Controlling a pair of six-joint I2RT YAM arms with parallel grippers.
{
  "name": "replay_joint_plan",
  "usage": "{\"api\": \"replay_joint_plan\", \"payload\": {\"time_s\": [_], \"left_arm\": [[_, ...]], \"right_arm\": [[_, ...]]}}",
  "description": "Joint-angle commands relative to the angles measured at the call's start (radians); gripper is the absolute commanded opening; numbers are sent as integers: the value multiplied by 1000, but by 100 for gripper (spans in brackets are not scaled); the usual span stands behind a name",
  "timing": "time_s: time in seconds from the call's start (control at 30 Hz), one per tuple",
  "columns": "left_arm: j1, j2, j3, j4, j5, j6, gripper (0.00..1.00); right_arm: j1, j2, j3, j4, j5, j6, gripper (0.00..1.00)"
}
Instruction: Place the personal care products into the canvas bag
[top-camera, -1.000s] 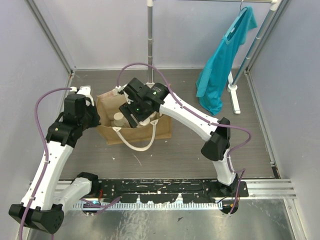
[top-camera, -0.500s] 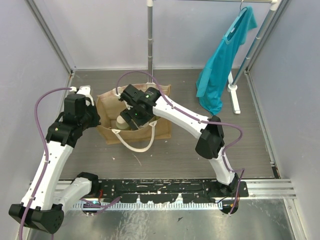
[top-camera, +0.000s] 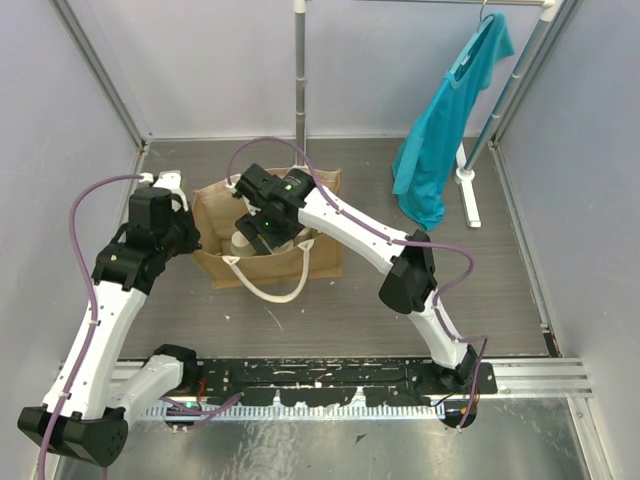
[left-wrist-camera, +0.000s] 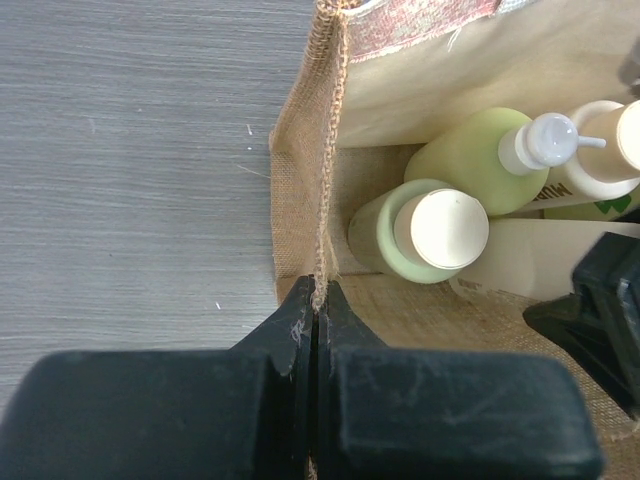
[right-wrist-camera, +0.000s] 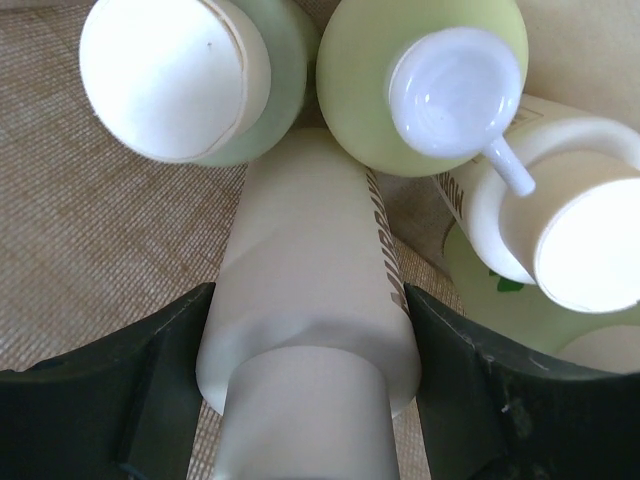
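Note:
My right gripper is tipping the cream bottle upright and should keep doing so until it stands, because the cream bottle's lower end is in the bag beside the green pump bottle.
The tan canvas bag stands open on the table, its white rope handle hanging over the front. My left gripper is shut on the bag's left rim, pinching the burlap edge between its fingers. My right gripper reaches down inside the bag and is shut on a cream bottle, lying tilted against the others. Standing inside are a pale green bottle with a cream cap, a green pump bottle and a cream-capped bottle; they also show in the left wrist view.
A teal shirt hangs from a rack at the back right, its base foot on the table. A vertical metal pole stands just behind the bag. Frame walls close in left and right.
My right gripper has moved left and lower into the bag with the cream bottle. The left arm has kept its hold on the rim.

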Motion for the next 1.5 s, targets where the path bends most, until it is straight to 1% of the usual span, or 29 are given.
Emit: {"api": "replay_joint_plan", "payload": {"time_s": [0.0, 0.43, 0.9, 1.23, 1.47], "left_arm": [[5, -13, 24, 37, -19, 5, 3], [4, -5, 28, 40, -18, 6, 3], [6, -8, 23, 41, -17, 8, 3], [4, -16, 14, 41, -17, 4, 3], [5, -12, 12, 47, -14, 2, 3]], "right_arm": [[-4, 13, 109, 27, -33, -2, 1], [-4, 80, 114, 15, -48, -9, 1], [-1, 134, 51, 117, -64, 3, 1], [21, 163, -20, 173, -44, 3, 1], [35, 196, -6, 210, -22, 13, 1]]}}
